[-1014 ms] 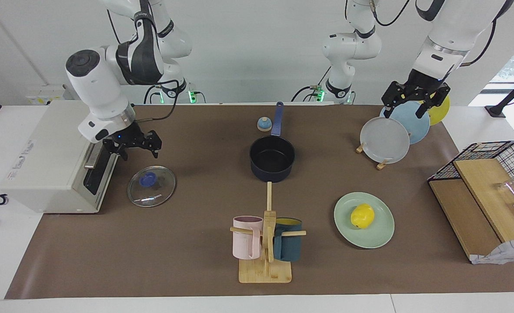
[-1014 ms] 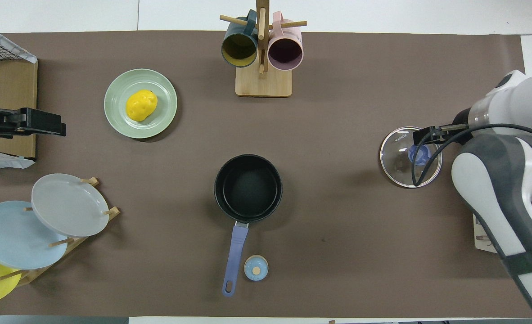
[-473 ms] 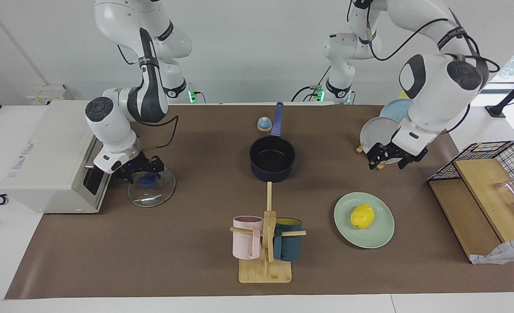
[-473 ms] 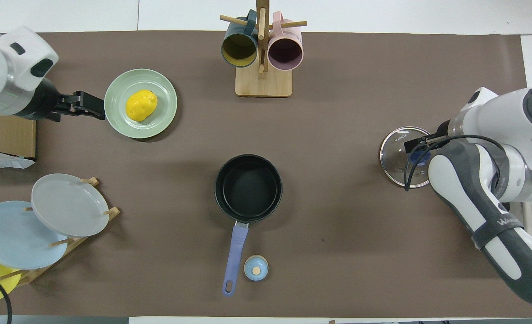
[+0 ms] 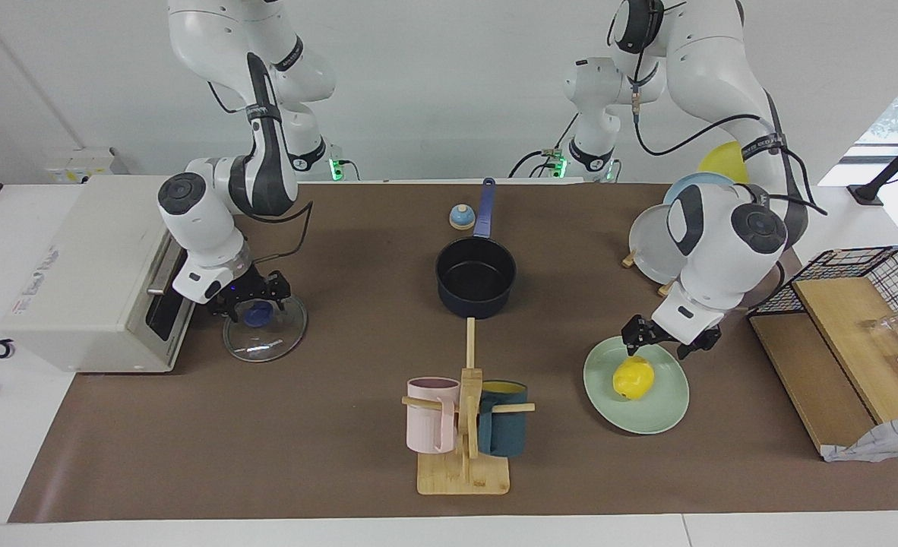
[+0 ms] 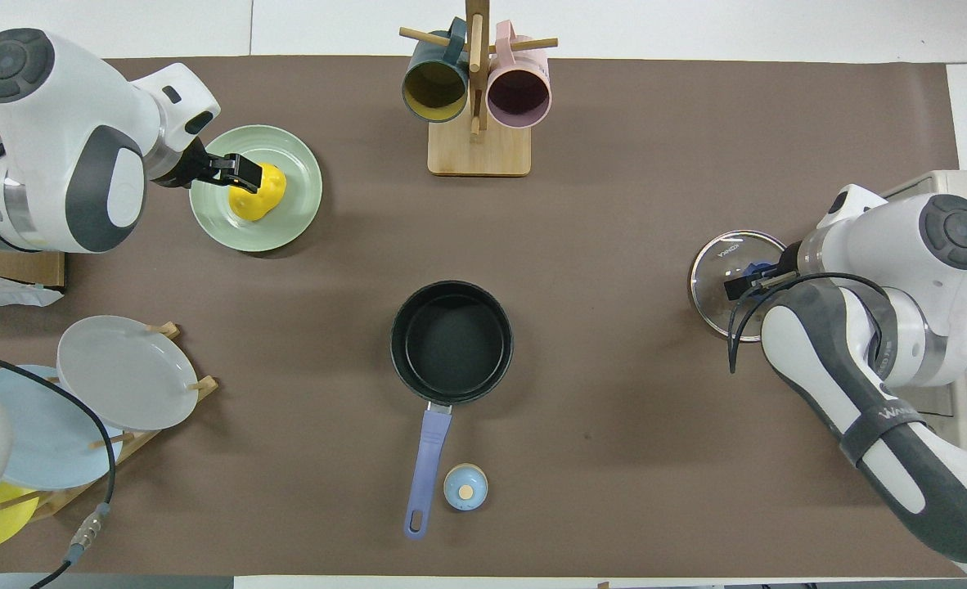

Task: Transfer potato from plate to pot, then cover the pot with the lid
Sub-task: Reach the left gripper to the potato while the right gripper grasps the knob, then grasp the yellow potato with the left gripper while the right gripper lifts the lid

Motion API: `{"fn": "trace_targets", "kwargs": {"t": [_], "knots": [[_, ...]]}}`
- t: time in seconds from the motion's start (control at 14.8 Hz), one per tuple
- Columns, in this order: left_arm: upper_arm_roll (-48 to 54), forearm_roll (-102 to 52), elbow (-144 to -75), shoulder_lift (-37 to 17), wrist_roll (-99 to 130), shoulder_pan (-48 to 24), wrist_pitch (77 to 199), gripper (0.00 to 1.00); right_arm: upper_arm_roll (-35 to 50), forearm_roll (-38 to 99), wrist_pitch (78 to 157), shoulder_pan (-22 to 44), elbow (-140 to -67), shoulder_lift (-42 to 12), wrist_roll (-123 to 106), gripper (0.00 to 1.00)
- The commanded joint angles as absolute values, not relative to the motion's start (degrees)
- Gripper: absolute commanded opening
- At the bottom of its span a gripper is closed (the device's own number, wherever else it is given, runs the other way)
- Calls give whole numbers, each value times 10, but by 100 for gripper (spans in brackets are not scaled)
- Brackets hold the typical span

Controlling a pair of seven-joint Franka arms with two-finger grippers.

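My gripper will lift and carry the round glass lid (image 6: 720, 290), and the lid will stay nearly level because the blue knob (image 6: 758, 268) sits near its middle.
The yellow potato (image 5: 633, 377) lies on the mint-green plate (image 5: 668, 412) toward the left arm's end of the table; both show in the overhead view, potato (image 6: 259, 196) and plate (image 6: 291, 229). My left gripper (image 5: 668, 343) is open just above the potato, fingers spread. The navy pot (image 5: 475, 278) stands empty mid-table, its handle toward the robots. The glass lid (image 5: 267, 340) lies flat at the right arm's end. My right gripper (image 5: 254, 298) is down at the lid's blue knob, fingers open on either side of it.
A wooden mug rack (image 5: 464, 425) with a pink and a teal mug stands farther from the robots than the pot. A small blue bell (image 5: 461, 217) sits beside the pot handle. A plate rack (image 5: 658, 247), a wire basket with boards (image 5: 859, 304) and a white oven (image 5: 84, 266) flank the table.
My left gripper swung from the plate rack down to just above the potato. My right gripper lowered onto the lid's knob. Potato, pot and lid have not moved.
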State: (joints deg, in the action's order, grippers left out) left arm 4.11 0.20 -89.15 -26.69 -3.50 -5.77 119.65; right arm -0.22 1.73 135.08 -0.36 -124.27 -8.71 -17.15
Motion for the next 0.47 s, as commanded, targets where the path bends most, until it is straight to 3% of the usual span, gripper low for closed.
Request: {"fn": "trace_targets", "kwargs": {"t": [0.0,0.14,0.41], "knots": [[38,8,-860,-289,-112,-61,1198,100,1,28,1371,-9,-1260,-75,-191,100],[38,6,-864,-289,-180,-63,1198,100,1,28,1370,-9,-1260,-75,-190,93],[38,5,-867,-308,-229,-67,1230,100,1,28,1367,-9,-1260,-75,-190,67]]}}
